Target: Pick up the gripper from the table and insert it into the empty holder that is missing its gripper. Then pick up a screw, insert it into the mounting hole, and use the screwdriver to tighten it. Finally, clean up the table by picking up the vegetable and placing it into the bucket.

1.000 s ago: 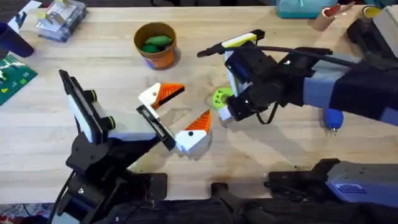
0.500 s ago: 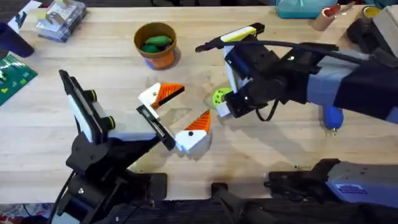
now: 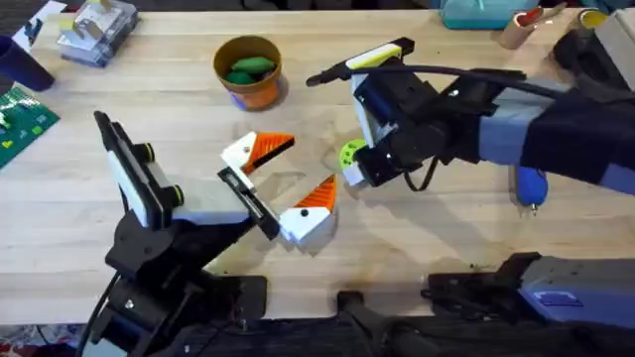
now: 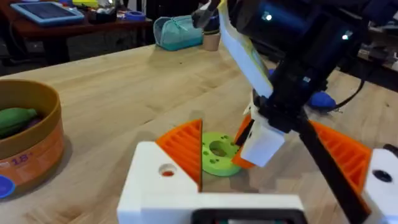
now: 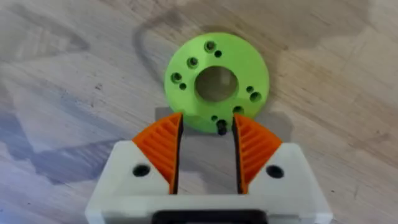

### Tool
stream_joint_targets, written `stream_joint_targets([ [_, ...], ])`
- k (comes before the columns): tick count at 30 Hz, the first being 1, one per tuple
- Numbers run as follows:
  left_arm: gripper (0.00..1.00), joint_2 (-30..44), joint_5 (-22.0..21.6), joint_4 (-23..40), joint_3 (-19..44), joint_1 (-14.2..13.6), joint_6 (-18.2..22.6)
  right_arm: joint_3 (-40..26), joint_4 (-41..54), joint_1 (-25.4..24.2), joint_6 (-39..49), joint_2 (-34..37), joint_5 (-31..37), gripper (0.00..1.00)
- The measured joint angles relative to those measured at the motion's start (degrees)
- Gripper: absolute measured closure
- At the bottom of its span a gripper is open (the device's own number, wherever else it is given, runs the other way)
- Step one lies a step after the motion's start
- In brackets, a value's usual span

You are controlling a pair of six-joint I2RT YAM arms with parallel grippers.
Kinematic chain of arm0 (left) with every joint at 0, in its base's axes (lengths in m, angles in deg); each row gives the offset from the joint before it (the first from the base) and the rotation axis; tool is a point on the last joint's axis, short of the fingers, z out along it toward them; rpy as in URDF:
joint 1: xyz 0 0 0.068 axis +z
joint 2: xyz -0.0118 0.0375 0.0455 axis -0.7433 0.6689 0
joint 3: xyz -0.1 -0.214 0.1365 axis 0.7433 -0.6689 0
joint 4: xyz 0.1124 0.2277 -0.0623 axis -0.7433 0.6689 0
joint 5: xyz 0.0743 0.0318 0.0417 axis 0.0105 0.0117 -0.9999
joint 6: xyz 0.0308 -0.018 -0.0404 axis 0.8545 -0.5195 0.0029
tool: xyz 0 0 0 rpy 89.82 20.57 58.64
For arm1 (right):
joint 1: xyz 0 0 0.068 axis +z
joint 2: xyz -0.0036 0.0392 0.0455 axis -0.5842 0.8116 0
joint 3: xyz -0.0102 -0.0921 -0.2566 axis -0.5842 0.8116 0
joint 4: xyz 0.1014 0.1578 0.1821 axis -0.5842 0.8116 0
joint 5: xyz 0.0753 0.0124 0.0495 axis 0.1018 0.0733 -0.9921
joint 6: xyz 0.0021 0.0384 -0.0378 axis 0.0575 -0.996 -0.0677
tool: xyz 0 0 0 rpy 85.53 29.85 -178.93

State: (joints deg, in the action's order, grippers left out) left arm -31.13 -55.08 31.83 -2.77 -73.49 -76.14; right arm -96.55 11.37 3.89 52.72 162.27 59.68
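The black screw [image 5: 221, 129] sticks up out of the green disc's hole [image 5: 221, 122], so the screw will come loose and the disc will stay behind when the robot lifts.
The gripper [image 3: 260, 149], a white base with a long orange tip, sits at the far end of the holder [image 3: 248, 204], the black bar on my left arm. A round hole shows in its white base [image 4: 166, 170]. A bulkier finger [image 3: 310, 210] sits at the bar's other end, so my left gripper [image 3: 286, 178] stands open. My right gripper [image 5: 208, 134] hangs over a green disc [image 5: 216, 81], open, its orange fingertips either side of a small black screw [image 5: 221, 129] at the disc's edge. The blue screwdriver [image 3: 531, 188] lies under the right arm. The green vegetable [image 3: 248, 67] lies in the orange bucket [image 3: 260, 91].
A clear plastic box [image 3: 97, 30] and a green circuit board [image 3: 22, 121] lie at the table's far left. A teal container [image 3: 481, 12] and small items stand along the far right edge. Bare table [image 3: 417, 248] lies in front of the right arm.
My right gripper has crept a little to the left and away from me over the green disc. The left arm has not moved.
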Motion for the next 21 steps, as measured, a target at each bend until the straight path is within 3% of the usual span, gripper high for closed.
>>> stream_joint_targets([
  [21, 0.008, 0.0, 0.0, 0.0, 0.0, 0.0, 0.0, -0.1, 1.2, 0.0, 0.1, 0.0, 0.0, 0.551],
])
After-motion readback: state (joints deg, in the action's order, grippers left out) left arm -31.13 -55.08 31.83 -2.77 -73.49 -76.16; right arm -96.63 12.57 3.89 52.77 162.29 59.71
